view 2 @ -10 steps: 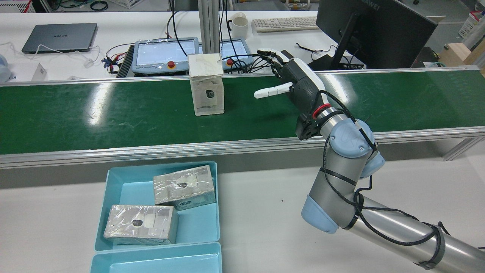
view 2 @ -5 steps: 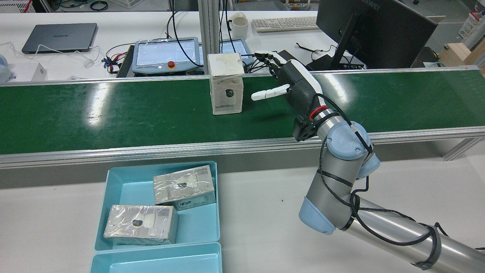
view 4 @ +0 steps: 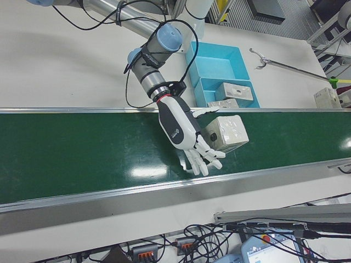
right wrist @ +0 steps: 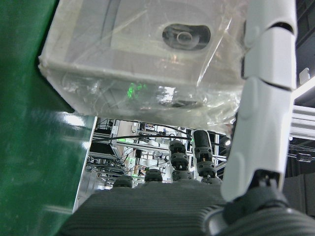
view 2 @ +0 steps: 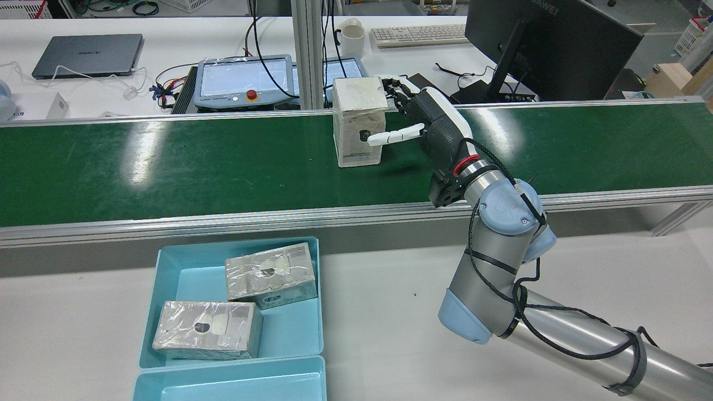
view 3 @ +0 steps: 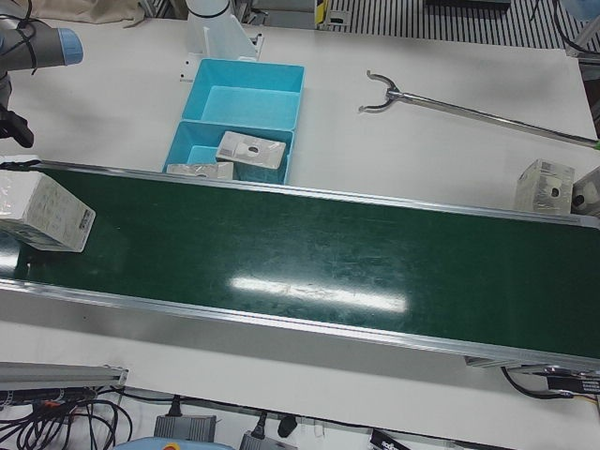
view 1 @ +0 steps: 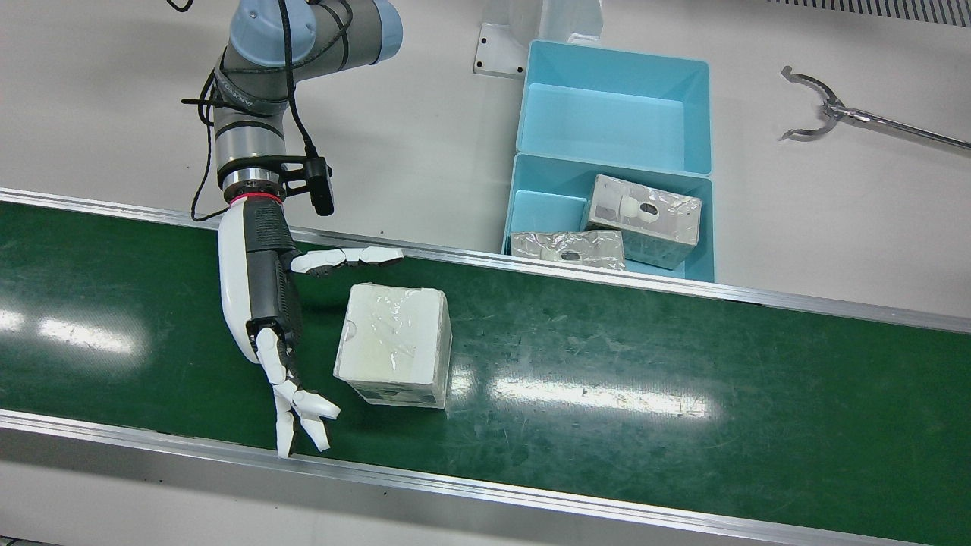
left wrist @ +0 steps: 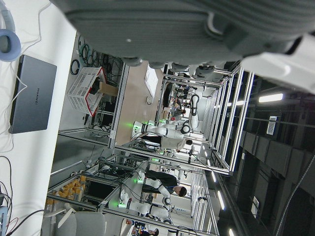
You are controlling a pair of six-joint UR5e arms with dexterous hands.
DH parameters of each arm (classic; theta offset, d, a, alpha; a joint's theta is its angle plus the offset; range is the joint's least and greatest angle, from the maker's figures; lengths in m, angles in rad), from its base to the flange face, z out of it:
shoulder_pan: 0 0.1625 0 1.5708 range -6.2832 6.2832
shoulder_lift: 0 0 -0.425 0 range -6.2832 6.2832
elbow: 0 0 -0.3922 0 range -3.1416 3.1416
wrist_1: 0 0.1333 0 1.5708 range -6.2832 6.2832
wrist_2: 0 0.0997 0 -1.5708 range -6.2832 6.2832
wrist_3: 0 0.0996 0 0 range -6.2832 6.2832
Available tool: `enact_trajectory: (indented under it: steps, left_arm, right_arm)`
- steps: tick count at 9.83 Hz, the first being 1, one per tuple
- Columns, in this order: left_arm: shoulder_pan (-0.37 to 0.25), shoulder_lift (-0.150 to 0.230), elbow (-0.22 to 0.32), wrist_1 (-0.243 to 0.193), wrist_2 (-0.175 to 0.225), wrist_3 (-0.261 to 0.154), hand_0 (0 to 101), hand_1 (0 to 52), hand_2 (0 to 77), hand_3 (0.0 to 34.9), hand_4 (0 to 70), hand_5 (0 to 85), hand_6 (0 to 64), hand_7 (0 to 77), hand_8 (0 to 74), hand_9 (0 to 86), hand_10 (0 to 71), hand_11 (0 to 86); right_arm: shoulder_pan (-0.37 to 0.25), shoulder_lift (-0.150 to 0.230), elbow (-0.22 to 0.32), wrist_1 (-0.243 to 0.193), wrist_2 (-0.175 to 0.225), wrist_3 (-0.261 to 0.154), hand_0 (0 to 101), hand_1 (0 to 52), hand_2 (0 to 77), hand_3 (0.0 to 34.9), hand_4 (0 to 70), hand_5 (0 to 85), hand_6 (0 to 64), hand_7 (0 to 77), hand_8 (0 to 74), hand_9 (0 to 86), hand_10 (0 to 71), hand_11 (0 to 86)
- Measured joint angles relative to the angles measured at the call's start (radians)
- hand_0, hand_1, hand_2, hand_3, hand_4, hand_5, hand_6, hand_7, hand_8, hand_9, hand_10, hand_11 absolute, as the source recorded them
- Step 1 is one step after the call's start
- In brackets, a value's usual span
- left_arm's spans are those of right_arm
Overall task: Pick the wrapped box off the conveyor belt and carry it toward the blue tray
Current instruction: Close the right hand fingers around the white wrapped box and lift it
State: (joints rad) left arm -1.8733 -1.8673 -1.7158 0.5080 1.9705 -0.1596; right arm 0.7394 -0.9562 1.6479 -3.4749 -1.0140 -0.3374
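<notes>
My gripper will let go of the wrapped box with the boxes in the blue tray. The wrapped box should tip over then, because it stands on end while those boxes lie flat.
The wrapped box stands upright on the green conveyor belt, a white carton under clear film. My right hand is open right beside it, palm facing the box. The thumb lies along the side facing the robot, and the other fingers reach past its far side. I cannot tell whether anything touches. In the right hand view the box fills the top, with a white finger beside it. The blue tray sits on the white table below the belt. The left hand's dark palm, white thumb and fingertips show.
Two film-wrapped boxes lie in the blue tray, and a second, empty blue tray adjoins it. A metal grabber tool lies on the table. Another box sits off the belt's end. Teach pendants and a monitor stand behind the belt.
The box rode the belt rightward in the rear view until it reached the open right hand. The hand edged left, and its thumb now overlaps the box's front.
</notes>
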Motion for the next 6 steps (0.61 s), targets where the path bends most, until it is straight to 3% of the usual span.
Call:
enact_trajectory:
  steps: [4,5,6]
  left_arm:
    - [0.000,0.000,0.000,0.000,0.000,0.000,0,0.0,0.5,0.0,0.0,0.5,0.0,0.5,0.5,0.0,0.0,0.5]
    - [0.000,0.000,0.000,0.000,0.000,0.000,0,0.0,0.5,0.0,0.0,0.5,0.0,0.5,0.5,0.0,0.0,0.5]
    - [0.000,0.000,0.000,0.000,0.000,0.000,0,0.0,0.5,0.0,0.0,0.5,0.0,0.0,0.5,0.0,0.5,0.5]
  right_arm:
    - [0.002,-0.001,0.000,0.002,0.005,0.002,47,13.1,9.3,6.7,3.8,26.2,4.4,3.3,1.1,1.6,0.0,1.1]
    - [0.003,-0.002,0.000,0.009,0.014,0.004,46,13.1,10.4,3.5,3.8,28.4,6.0,5.5,1.1,1.6,0.0,1.1]
    - [0.005,-0.003,0.002,0.023,0.026,0.005,48,11.5,27.8,0.4,11.5,45.8,20.2,21.3,20.2,3.3,8.2,1.1]
